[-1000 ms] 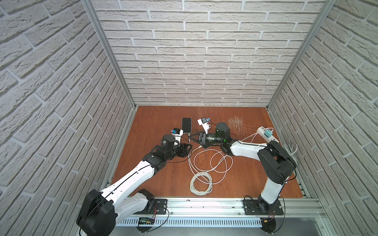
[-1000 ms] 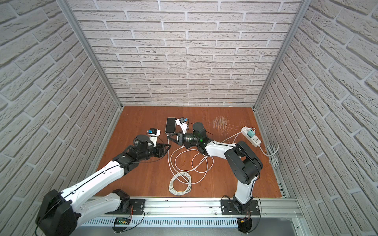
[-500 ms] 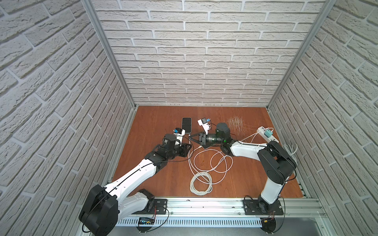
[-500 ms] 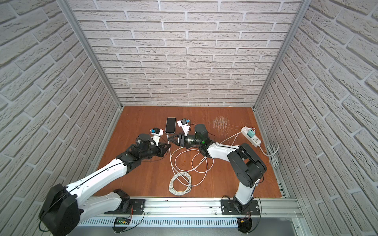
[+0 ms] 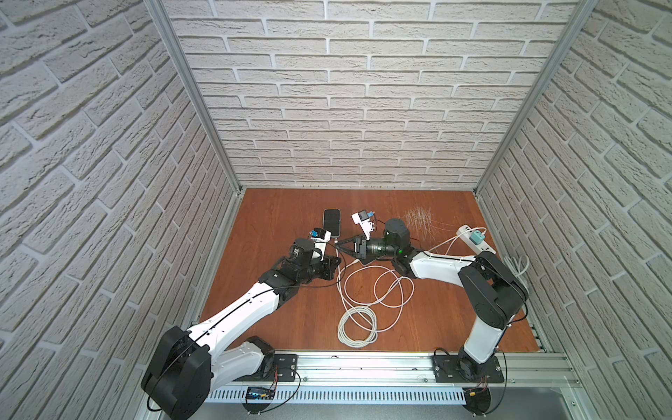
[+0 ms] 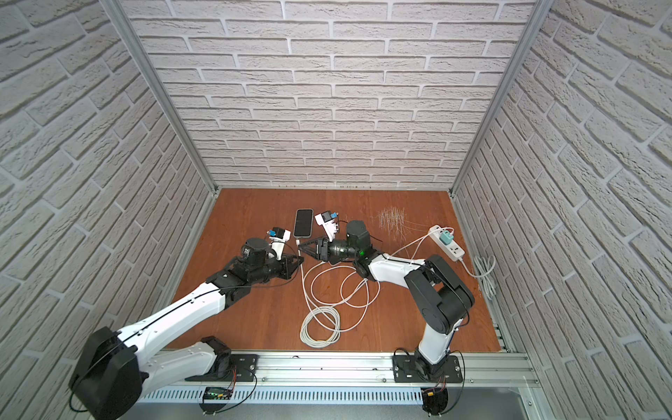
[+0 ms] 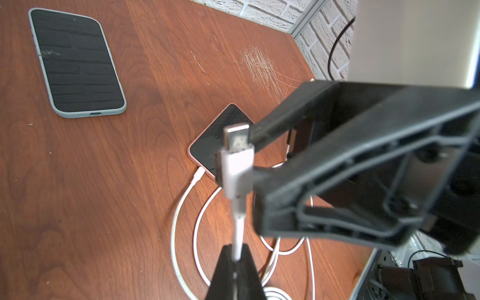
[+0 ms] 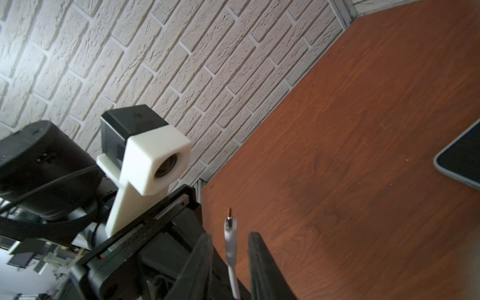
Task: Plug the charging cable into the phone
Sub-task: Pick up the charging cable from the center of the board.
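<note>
I should take the plug's body (image 7: pixel 237 172) with my right gripper, because my left gripper is on the thin cable (image 7: pixel 238 231) below the plug. That will free my left gripper to brace the phone.
The phone (image 5: pixel 331 222) (image 6: pixel 303 222) (image 7: pixel 78 65) lies flat in a pale grey case, dark screen up, its port end towards the arms. The white charging cable's plug (image 7: pixel 235 161) (image 8: pixel 230 233) stands up in the air just short of it. My left gripper (image 7: pixel 235 249) (image 5: pixel 336 261) is shut on the cable a little below the plug. My right gripper (image 8: pixel 230 236) (image 5: pixel 338 248) is open, with a finger on each side of the plug and a gap on both sides. The rest of the cable (image 5: pixel 358 323) lies in loose coils on the table.
A second, smaller phone with a pink rim (image 7: pixel 207 145) lies under the right gripper with a white cable plugged into it. A white power strip (image 5: pixel 485 247) with a teal charger (image 5: pixel 474 238) sits at the right wall. Scratches (image 5: pixel 418 218) mark the wooden table (image 5: pixel 283 218).
My left gripper moved in towards the right one and closed on the cable below the plug. The right gripper, shut on the plug before, has opened its jaws.
</note>
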Controlling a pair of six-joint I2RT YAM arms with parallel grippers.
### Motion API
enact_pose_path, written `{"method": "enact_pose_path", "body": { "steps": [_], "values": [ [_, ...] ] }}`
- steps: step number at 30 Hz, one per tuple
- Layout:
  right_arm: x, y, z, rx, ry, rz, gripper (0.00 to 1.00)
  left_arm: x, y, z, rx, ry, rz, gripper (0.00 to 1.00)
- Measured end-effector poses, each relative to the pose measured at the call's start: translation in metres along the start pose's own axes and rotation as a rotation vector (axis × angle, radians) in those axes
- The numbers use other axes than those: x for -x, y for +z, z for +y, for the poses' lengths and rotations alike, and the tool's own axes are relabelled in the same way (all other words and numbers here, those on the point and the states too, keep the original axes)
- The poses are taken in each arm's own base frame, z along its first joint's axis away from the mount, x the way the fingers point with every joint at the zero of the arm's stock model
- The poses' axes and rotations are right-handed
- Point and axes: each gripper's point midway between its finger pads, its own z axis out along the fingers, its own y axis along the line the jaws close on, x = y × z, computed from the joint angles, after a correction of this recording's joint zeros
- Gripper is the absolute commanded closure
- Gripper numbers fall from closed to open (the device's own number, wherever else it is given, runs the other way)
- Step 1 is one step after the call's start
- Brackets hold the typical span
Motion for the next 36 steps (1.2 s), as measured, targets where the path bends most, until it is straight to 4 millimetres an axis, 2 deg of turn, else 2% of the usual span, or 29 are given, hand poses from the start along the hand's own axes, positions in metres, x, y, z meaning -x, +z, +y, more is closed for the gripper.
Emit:
{"method": "enact_pose_path", "body": {
  "steps": [6,11,20,28,36],
  "values": [
    [-0.001,-0.007,0.007,-0.001,-0.016,-0.006,0.57,0.001,0.0,0.0,-0.001,0.0,-0.004,1.0],
    [0.001,-0.009,0.008,-0.003,-0.025,-0.012,0.62,0.002,0.0,-0.001,-0.004,0.001,-0.008,1.0],
    [-0.003,-0.005,0.002,0.0,0.004,-0.001,0.62,0.004,-0.001,-0.002,-0.008,0.003,-0.016,1.0],
    [0.007,0.0,0.007,0.019,-0.014,-0.012,0.73,0.004,-0.001,-0.003,-0.009,0.004,-0.018,1.0],
    [0.006,0.001,0.008,0.019,-0.014,-0.006,0.77,0.005,-0.001,-0.003,-0.01,0.004,-0.019,1.0]
  ]
}}
